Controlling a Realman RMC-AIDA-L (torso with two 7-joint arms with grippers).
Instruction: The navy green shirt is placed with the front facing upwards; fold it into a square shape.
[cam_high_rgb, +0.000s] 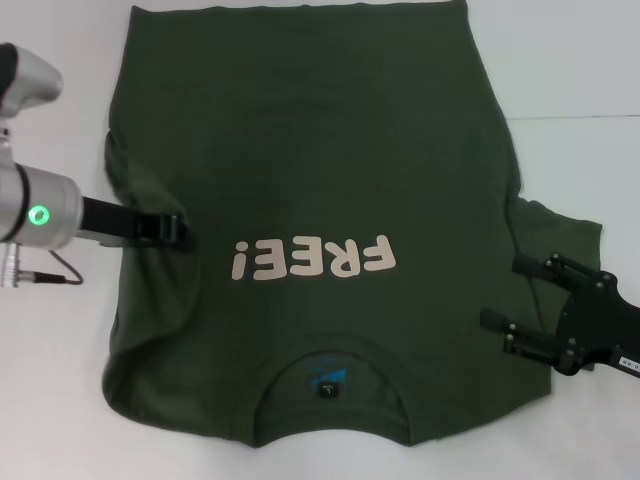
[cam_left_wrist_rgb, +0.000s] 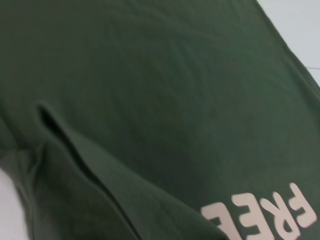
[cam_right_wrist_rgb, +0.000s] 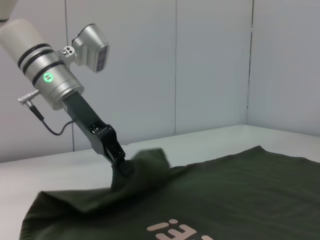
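Note:
The raised sleeve (cam_high_rgb: 162, 275) is already over the shirt's flat body. My left gripper should keep going toward the "FREE!" print (cam_high_rgb: 270, 260) and let go once the sleeve lies flat.
The navy green shirt (cam_high_rgb: 310, 160) lies front up on the white table, with the "FREE!" print (cam_high_rgb: 312, 260) and collar (cam_high_rgb: 330, 385) toward me. My left gripper (cam_high_rgb: 182, 230) is shut on the shirt's left sleeve, holding that fold of cloth raised over the body of the shirt; the right wrist view shows the pinched fold (cam_right_wrist_rgb: 142, 162) under the left gripper (cam_right_wrist_rgb: 121, 162). The left wrist view is filled by the shirt (cam_left_wrist_rgb: 150, 90) and part of the print (cam_left_wrist_rgb: 265, 215). My right gripper (cam_high_rgb: 506, 293) is open at the shirt's right edge, beside the spread right sleeve (cam_high_rgb: 560, 232).
White table (cam_high_rgb: 570, 90) surrounds the shirt on the left, right and far right. A pale wall (cam_right_wrist_rgb: 200, 65) stands behind the table in the right wrist view. The left arm's cable (cam_high_rgb: 60, 270) hangs near the table's left side.

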